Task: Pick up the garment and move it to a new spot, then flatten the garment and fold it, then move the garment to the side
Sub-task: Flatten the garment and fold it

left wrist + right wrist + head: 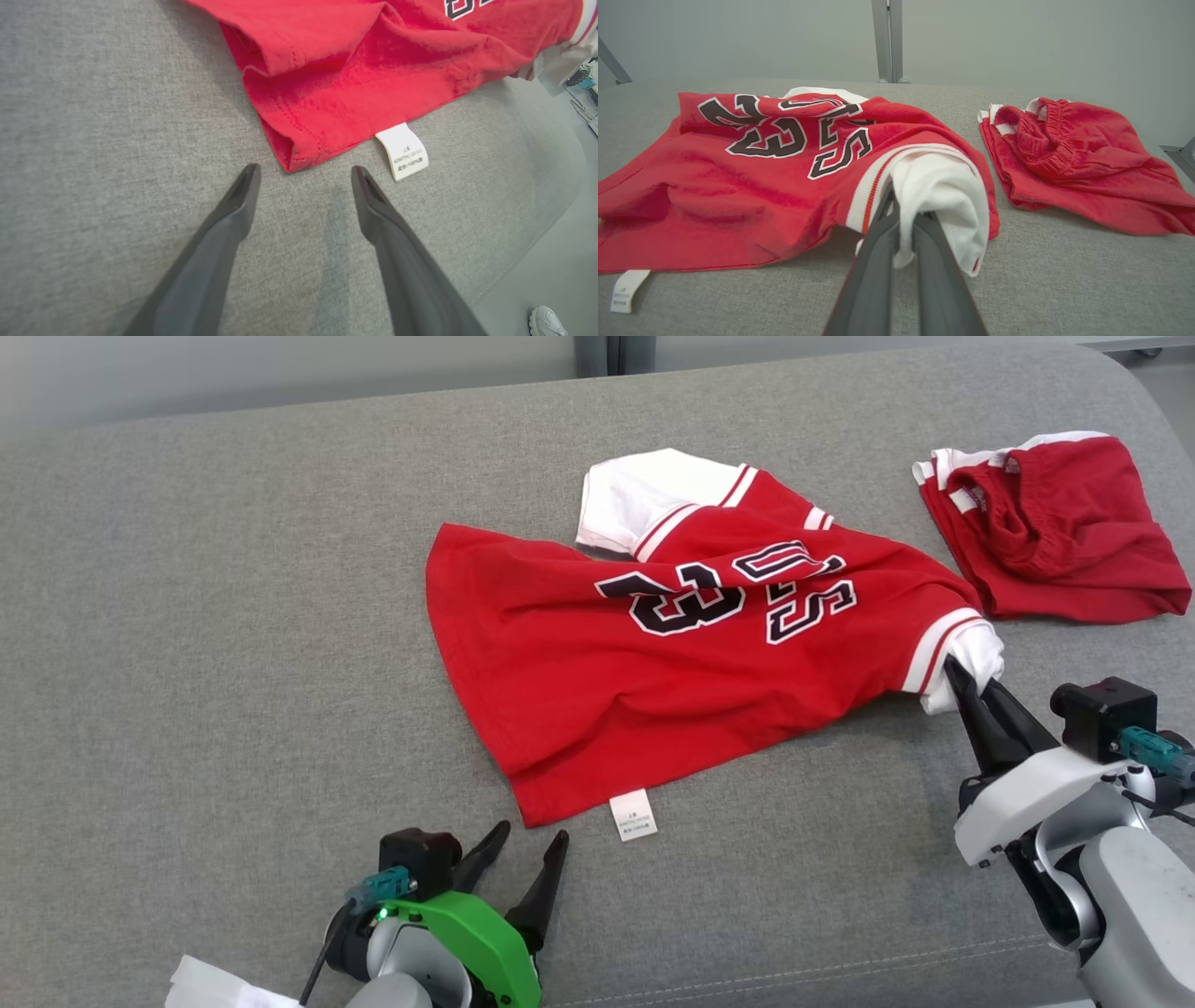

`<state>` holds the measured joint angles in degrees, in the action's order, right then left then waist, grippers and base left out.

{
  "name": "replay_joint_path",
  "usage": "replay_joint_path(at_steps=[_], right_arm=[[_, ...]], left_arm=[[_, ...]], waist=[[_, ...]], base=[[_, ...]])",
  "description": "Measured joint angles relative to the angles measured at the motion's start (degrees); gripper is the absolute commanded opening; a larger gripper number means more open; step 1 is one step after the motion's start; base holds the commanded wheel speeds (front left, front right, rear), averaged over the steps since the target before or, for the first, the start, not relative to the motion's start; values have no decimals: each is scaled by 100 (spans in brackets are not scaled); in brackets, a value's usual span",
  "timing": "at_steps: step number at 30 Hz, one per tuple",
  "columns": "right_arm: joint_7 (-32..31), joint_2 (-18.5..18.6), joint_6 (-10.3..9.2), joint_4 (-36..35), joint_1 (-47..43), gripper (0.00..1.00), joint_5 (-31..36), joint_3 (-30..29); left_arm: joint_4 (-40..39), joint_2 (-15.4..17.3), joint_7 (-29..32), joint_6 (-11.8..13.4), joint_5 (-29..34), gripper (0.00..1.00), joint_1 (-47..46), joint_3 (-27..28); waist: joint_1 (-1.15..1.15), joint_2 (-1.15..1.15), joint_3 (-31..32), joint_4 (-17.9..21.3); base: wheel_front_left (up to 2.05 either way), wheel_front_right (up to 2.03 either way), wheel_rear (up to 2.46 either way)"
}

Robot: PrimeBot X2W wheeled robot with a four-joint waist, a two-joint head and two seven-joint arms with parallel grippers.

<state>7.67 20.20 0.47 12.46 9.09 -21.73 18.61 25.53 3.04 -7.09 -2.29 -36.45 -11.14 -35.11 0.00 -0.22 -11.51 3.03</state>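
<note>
The red jersey has a fold running through the black numbers, so it will fall open and show hidden letters when I lift it and spread it out.
The garment is a red jersey with white sleeves and black numbers, lying rumpled in the middle of the grey cushion. Its white care label sticks out at the near hem. My right gripper is shut on the white sleeve at the jersey's right end; in the right wrist view the sleeve bunches around my gripper. My left gripper stands open just short of the jersey's near left corner, apart from it, and in the left wrist view that gripper has nothing between its fingers.
A pair of red shorts with white trim lies bunched at the far right of the cushion. The cushion's front edge runs close behind my arms. A white paper tag shows at the lower left, by my left arm's cable. A shoe is on the floor.
</note>
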Motion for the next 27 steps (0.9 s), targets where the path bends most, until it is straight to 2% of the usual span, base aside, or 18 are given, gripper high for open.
replay_joint_path(at_steps=[8, 10, 11, 12, 13, 15, 18, 23, 27], right_arm=[[-43, -12, -1, -121, 0, 0, -2, -1], [-44, -25, -4, -145, 0, 0, -2, 1], [-48, -29, -4, -158, -1, 0, -2, 1], [-51, -31, -4, -169, -1, 0, -2, 1], [-52, -32, -5, -183, -2, 0, -3, 1], [-52, -32, -8, -203, -5, 0, -3, 1], [-53, -32, -18, -215, -19, 0, -4, -1], [-69, -36, -52, -256, -24, 0, -7, -2], [-68, -35, -58, -319, -24, 0, -11, -15]], left_arm=[[53, -13, -4, -73, 91, 100, -155, -163], [86, -16, -9, -80, 92, 93, -207, -207], [107, -16, -9, -81, 92, 84, -221, -219], [133, -18, -10, -82, 93, 68, -235, -235], [147, -19, -30, -104, 103, 56, -243, -244], [169, -20, -57, -126, 125, 42, -269, -266], [186, -21, -62, -130, 133, 0, -305, -297], [167, -27, -346, -155, 134, 0, -374, -319], [-43, -31, -637, -172, 116, 0, -514, -47]], waist=[[0, 0, -37, 16], [0, 0, -42, 28], [0, 0, -44, 35], [0, 0, -46, 42], [0, 0, -47, 48], [0, 0, -51, 60], [0, 0, -54, 68], [0, 0, -56, 76], [0, 0, -47, 60]], base=[[0, 0, 0], [0, 0, 0], [0, 0, 0], [0, 0, 0], [0, 0, 0], [0, 0, 0], [0, 0, 0], [0, 0, 0], [0, 0, 0]])
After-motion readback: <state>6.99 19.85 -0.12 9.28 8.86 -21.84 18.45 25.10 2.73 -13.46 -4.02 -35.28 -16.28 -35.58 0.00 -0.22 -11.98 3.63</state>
